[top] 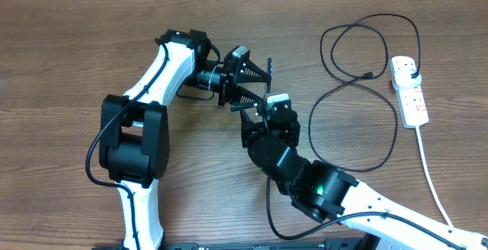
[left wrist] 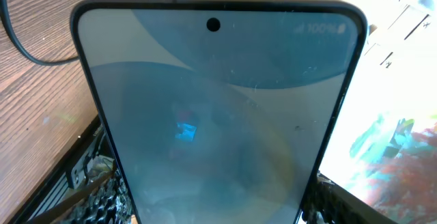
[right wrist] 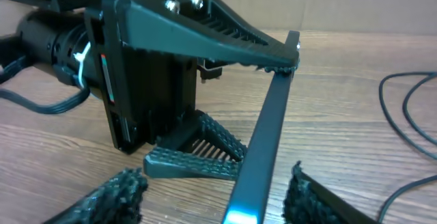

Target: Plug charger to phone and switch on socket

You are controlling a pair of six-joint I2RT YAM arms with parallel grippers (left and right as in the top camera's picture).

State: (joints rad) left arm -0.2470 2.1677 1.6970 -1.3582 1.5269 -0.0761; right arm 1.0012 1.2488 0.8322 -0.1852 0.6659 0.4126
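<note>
I should use my right gripper to turn the phone (left wrist: 215, 108) by its edge (right wrist: 261, 150), because the phone sits broadside across my left gripper's fingers. My left gripper can then pinch the phone front to back.
My left gripper (top: 263, 82) is shut on the phone (left wrist: 218, 115) and holds it on edge above the table, its light blue screen filling the left wrist view. In the right wrist view the phone (right wrist: 263, 138) shows edge-on, clamped between the left gripper's two fingers (right wrist: 270, 108). My right gripper (top: 263, 107) is open, one finger on each side of the phone's lower end (right wrist: 218, 197), not touching it. The charger (top: 358, 90) lies looped on the table at the right, its connector tip (top: 370, 75) free and its white plug (top: 409, 70) in the socket (top: 412, 97).
The socket's thick white cord (top: 431, 174) runs toward the front right edge. Loops of the charger's cable show at the right of the right wrist view (right wrist: 410, 115) and at the top left of the left wrist view (left wrist: 27, 43). Wooden table (top: 76, 36) all around.
</note>
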